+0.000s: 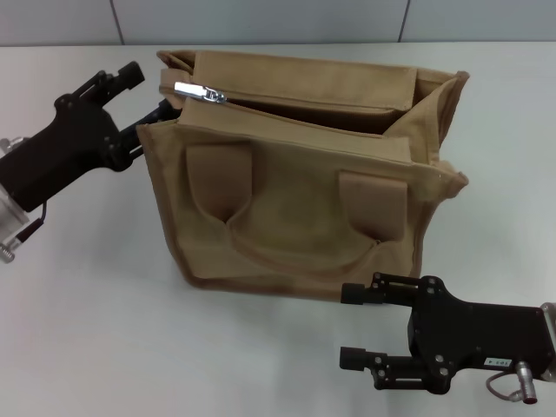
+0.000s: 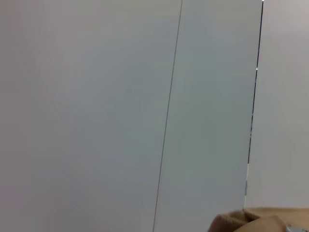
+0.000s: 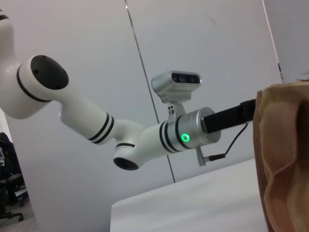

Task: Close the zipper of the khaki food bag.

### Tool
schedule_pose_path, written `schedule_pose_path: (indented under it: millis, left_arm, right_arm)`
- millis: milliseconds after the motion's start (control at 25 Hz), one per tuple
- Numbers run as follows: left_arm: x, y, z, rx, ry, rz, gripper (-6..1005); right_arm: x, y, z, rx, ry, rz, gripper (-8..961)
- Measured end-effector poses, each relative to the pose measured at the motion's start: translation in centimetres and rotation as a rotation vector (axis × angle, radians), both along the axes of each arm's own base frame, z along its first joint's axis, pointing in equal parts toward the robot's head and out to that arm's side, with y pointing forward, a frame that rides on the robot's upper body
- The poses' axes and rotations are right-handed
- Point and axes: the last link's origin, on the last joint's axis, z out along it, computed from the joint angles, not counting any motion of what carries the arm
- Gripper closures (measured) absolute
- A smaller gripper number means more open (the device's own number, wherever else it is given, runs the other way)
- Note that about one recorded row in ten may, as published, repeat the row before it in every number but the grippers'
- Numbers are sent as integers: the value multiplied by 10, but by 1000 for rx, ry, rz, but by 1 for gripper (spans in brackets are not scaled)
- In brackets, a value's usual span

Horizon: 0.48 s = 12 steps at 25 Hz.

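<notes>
The zipper's end [image 1: 171, 81] is lying loose beside the pull tab, so my left gripper should pinch that end and lift it before my right gripper grabs the pull tab [image 1: 200, 92].
The khaki food bag [image 1: 295, 200] stands upright on the white table, its two handle straps facing me. The zipper [image 1: 313, 104] along its top is open, and the top gapes wide toward the right end. The silver pull tab [image 1: 200, 91] lies at the left end. My left gripper [image 1: 149, 92] is at the bag's left end, just left of the pull tab, with its fingers apart. One finger tip is hidden behind the bag's edge. My right gripper [image 1: 354, 326] is open and empty, low in front of the bag's right corner. The bag's edge shows in the left wrist view [image 2: 260, 221] and the right wrist view [image 3: 285, 159].
The white table [image 1: 104, 330] runs all around the bag. A grey panelled wall [image 1: 261, 19] stands behind it. The right wrist view shows my left arm [image 3: 145, 140] reaching toward the bag.
</notes>
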Motion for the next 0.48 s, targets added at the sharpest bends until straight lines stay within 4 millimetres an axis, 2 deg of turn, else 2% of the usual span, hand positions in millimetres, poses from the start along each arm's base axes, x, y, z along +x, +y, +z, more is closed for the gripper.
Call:
schedule_pose_path:
  millis: [160,360,480]
  left_arm:
    - [-5,-6,0,5,0,8,219]
    - [1,-10,-11,-72,46,-50,219]
    - [2,-10,-10,-68,39,-54,220]
  right_arm:
    - [-2,3,0,2,-2,9,230]
    - [-4,5,0,2,-3,16,230]
    - [-4,5,0,2,-3,16,230]
